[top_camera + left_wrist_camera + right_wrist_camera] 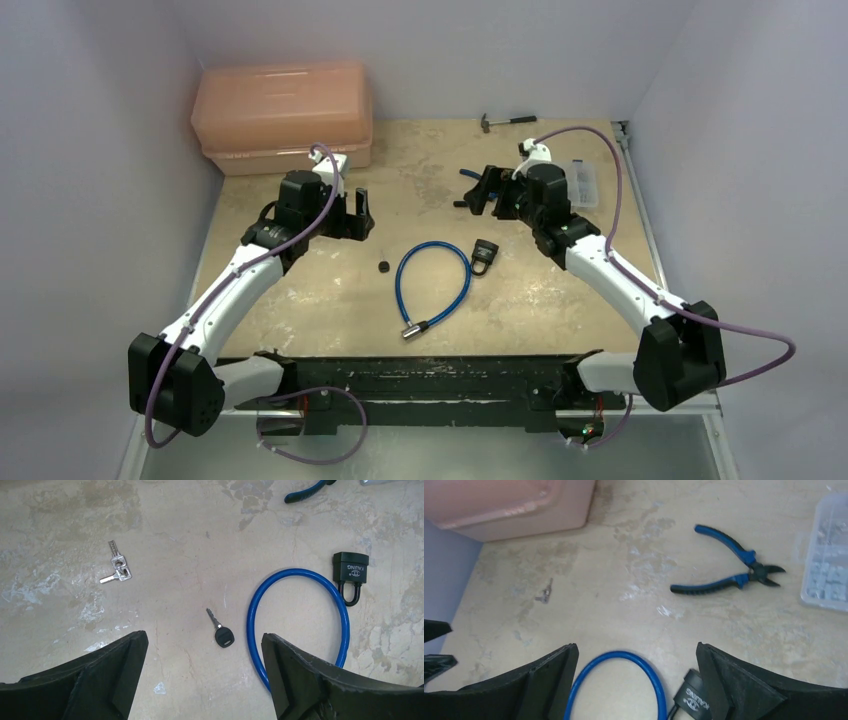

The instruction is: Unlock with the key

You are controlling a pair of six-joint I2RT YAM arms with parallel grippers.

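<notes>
The black padlock's body [486,249] is lying clear of the blue cable. My right gripper keeps going down with its fingers open until they are on either side of that body, and then close.
The key [384,266] is tiny with a black head and lies flat on the table left of the blue cable loop [399,283]. In the left wrist view the key [220,630] lies just ahead of my open, empty left gripper [205,642], between its jaws' line and apart from both. The black padlock [484,252] lies at the cable's right, its shackle beside the cable [300,571]. The padlock also shows in the left wrist view [350,568]. My left gripper [360,215] hovers above and left of the key. My right gripper [480,190] is open and empty, above the padlock [694,700] and cable [624,655].
A pink plastic box [283,115] stands at the back left. Blue-handled pliers [724,575] and a clear parts organizer [829,575] lie at the back right, with a small hammer [505,121] by the back wall. Two silver keys [118,569] lie left of the black-headed key.
</notes>
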